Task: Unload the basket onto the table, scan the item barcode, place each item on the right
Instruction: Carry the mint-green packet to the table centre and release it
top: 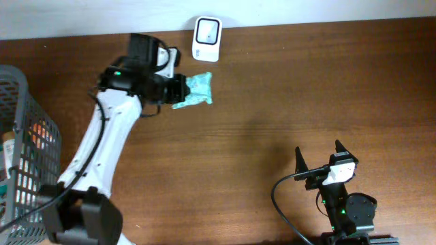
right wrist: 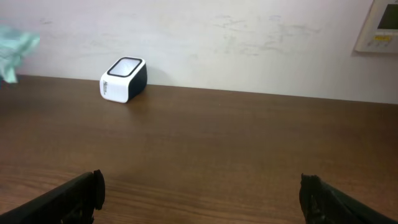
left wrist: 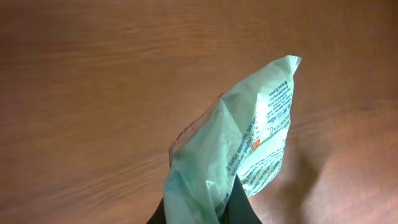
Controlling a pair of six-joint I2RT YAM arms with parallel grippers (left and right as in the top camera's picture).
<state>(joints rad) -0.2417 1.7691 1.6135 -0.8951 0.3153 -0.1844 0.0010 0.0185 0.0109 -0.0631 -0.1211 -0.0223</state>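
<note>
The packet's loose end (top: 207, 88) is pointing toward the open middle of the table (top: 249, 137). My left gripper keeps moving the packet there until it hangs low, ready to be let go.
A crumpled pale green packet (top: 195, 90) with printed text hangs above the table, just below the white barcode scanner (top: 206, 30) at the back edge. My left gripper (top: 178, 88) is shut on the packet's left end. In the left wrist view the packet (left wrist: 239, 149) rises from between the black fingers (left wrist: 239, 208), its printed side facing right. My right gripper (top: 319, 155) rests open at the front right with nothing between its fingers (right wrist: 74, 196). From the right wrist the scanner (right wrist: 124, 79) stands by the wall and the packet (right wrist: 15, 48) shows at the far left.
A grey wire basket (top: 20, 146) holding several items stands at the table's left edge. A black cable (top: 286, 204) loops beside the right arm's base. A white wall panel (right wrist: 379, 25) hangs at the upper right of the right wrist view.
</note>
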